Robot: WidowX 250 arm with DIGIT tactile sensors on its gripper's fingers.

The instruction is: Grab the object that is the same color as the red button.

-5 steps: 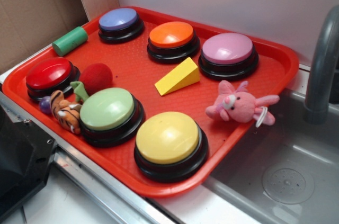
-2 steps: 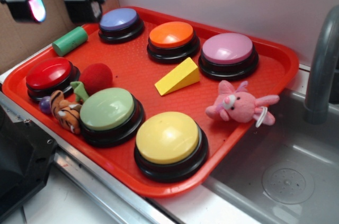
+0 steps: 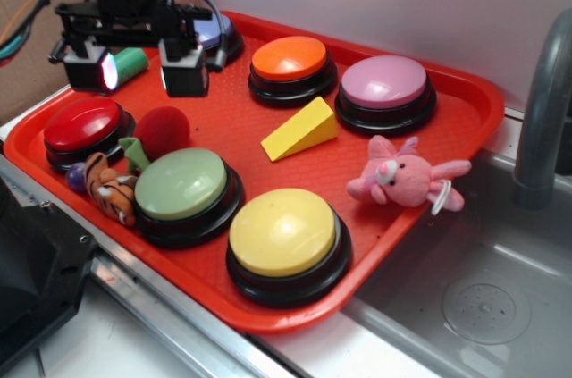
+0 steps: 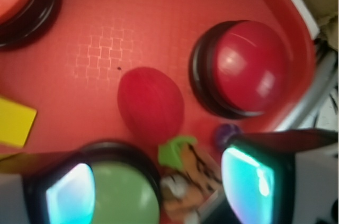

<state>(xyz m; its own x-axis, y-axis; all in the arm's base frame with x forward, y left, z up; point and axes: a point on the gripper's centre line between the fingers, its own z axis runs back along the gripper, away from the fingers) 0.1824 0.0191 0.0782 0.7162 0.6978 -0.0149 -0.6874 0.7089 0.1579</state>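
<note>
I expect the green stem (image 3: pixel 133 155) to come along and the tiger toy to stay behind when I lift the ball, because the stem is joined only to the ball's end (image 3: pixel 145 148).
The fuzzy dark-red ball with a green stem, the object (image 3: pixel 162 130) (image 4: pixel 151 102), lies on the red tray between the red button (image 3: pixel 83 124) (image 4: pixel 248 66) and the green button (image 3: pixel 181 184). My gripper (image 3: pixel 138 72) (image 4: pixel 159 192) hovers above and behind the ball, open, with nothing between its fingers. In the wrist view the ball sits just ahead of the two glowing pads (image 4: pixel 249 181).
On the red tray (image 3: pixel 465 119) also stand blue, orange (image 3: pixel 289 58), pink (image 3: pixel 384 82) and yellow (image 3: pixel 282 231) buttons, a yellow wedge (image 3: pixel 301 130), a pink bunny (image 3: pixel 402 177), a tiger toy (image 3: pixel 112 190), a small purple ball (image 3: pixel 76 176) and a green cylinder (image 3: pixel 132 60). A sink and faucet (image 3: pixel 541 110) are at right.
The gripper has come down from the top left corner toward the tray and now hangs over its back left part, closer to the red ball. Nothing on the tray has moved.
</note>
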